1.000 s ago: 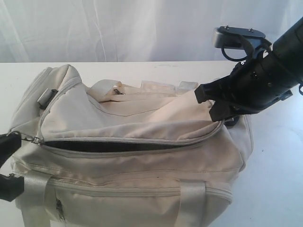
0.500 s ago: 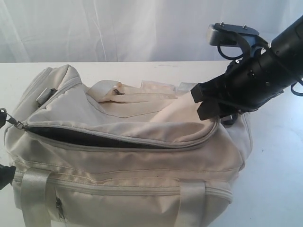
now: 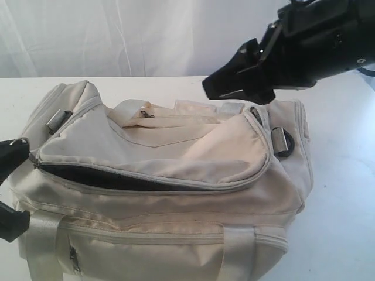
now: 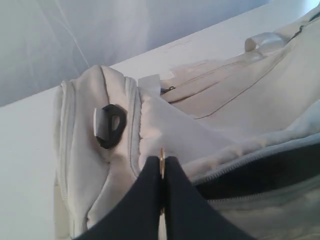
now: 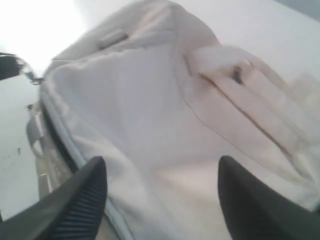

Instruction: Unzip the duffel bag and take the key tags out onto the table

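The zipper curves toward the back at the bag's corner (image 3: 40, 158), so the robot's right gripper should hold the slit's front edge (image 3: 81, 184) while the left gripper pulls the zipper's pull around.
The cream duffel bag (image 3: 176, 152) lies on the white table (image 3: 343, 199). Its top zipper gapes as a long dark slit (image 3: 129, 178) along the front. At the bag's left end my left gripper (image 3: 17, 151) (image 4: 162, 161) is shut on the thin metal zipper pull (image 4: 162, 155). My right gripper (image 3: 220, 88) (image 5: 160, 167) hangs open above the bag's right end, with only the bag's cloth below its fingers and nothing between them. The key tags are hidden.
A black D-ring (image 3: 284, 140) and a webbing strap sit on the bag's right end, and another D-ring (image 4: 111, 125) on its left end. Carry handles (image 3: 140, 111) lie folded on top. A white curtain hangs behind the table.
My right gripper has opened, let go of the bag's cloth and risen up and to the left. The left gripper has drawn the zipper pull up a little.
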Motion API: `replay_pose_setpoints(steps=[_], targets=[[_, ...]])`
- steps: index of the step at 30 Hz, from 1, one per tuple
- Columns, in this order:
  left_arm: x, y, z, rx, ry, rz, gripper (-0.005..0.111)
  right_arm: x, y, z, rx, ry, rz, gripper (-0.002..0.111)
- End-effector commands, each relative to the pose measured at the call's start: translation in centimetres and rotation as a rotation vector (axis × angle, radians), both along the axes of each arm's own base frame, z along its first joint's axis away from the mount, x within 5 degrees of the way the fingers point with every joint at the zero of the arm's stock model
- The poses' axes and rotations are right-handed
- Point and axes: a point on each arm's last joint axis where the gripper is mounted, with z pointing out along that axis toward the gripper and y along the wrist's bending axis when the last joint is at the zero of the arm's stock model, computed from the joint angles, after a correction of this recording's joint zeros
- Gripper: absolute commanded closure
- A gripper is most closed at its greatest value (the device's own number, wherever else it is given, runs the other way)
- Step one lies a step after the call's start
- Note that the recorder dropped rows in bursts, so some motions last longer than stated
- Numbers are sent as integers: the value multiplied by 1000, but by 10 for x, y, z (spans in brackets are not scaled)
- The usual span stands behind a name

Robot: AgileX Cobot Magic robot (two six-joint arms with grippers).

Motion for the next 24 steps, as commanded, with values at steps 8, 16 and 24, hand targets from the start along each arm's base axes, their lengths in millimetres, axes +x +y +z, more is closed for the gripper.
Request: replay_pose_setpoints(steps=[8,16,24], targets=[[6,-5,15,-103,6,-2,107,-17,37,7,-2,-144,221,48],[20,-6,19,-214,21,-35,107,-29,68,2,-74,-275,397,48],[40,-22,2,-356,169,-174,107,-24,108,-31,-152,-246,489,48]])
